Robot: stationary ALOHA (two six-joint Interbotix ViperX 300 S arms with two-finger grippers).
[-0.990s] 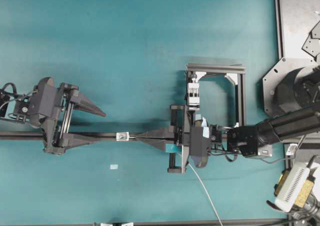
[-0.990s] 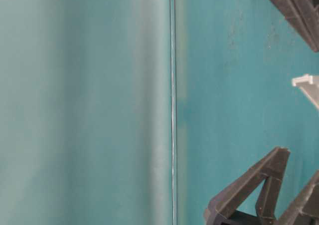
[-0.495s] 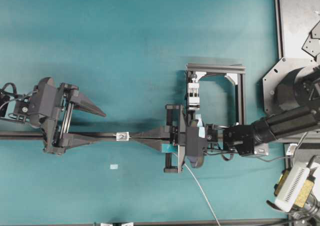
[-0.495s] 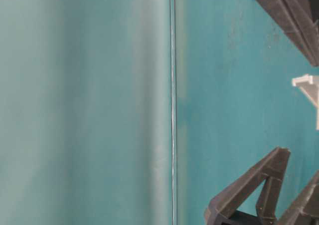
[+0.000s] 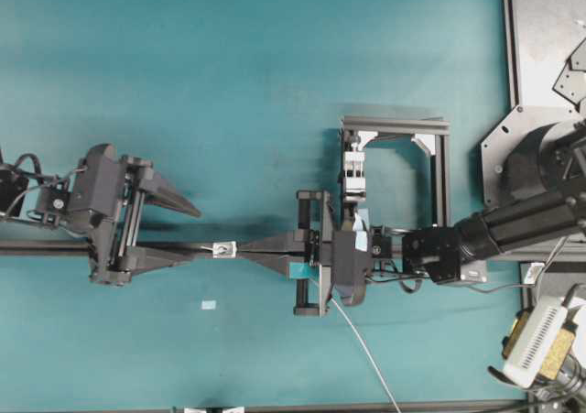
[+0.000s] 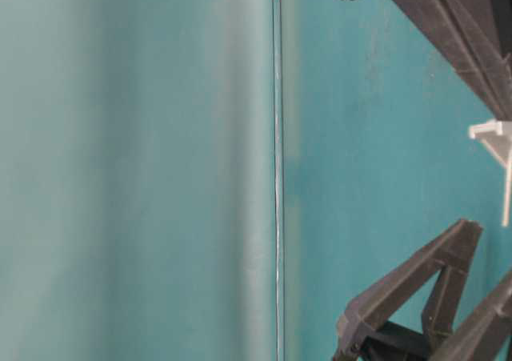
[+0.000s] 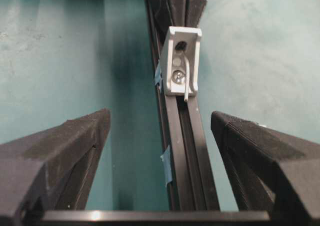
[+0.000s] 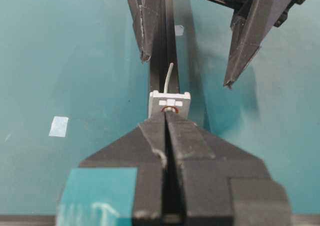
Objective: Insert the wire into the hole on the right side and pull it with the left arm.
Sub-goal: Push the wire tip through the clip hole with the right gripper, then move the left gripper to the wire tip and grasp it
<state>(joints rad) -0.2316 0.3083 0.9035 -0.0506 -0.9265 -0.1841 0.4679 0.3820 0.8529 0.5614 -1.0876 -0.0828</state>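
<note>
I expect the short wire end (image 7: pixel 187 85) to slide freely when pulled, bringing a long piece of wire through, since dark space shows beside it in the bracket's hole (image 7: pixel 180 46).
A small silvery bracket (image 5: pixel 222 248) sits on a black rail (image 5: pixel 37 246). Its hole (image 7: pixel 181 45) shows dark in the left wrist view. The thin pale wire (image 5: pixel 366 349) runs back from my right gripper (image 5: pixel 244 247), which is shut on it with its tips against the bracket (image 8: pixel 170 101). A short wire end (image 7: pixel 186 80) hangs out of the hole on the left side; the right wrist view shows that wire end (image 8: pixel 168 75) beyond the bracket. My left gripper (image 5: pixel 190 233) is open, a finger on each side of the rail, just short of the bracket (image 7: pixel 181 68).
A black frame with a white clamp block (image 5: pixel 354 170) stands behind the right wrist. A tape scrap (image 5: pixel 209 304) lies on the teal table. Grey metal plates (image 5: pixel 549 28) and the arm base fill the right edge. Another rail (image 5: pixel 320 406) runs along the front.
My left gripper has moved right, closer to the bracket, still open. The right arm has pushed left along the rail, staying shut on the wire.
</note>
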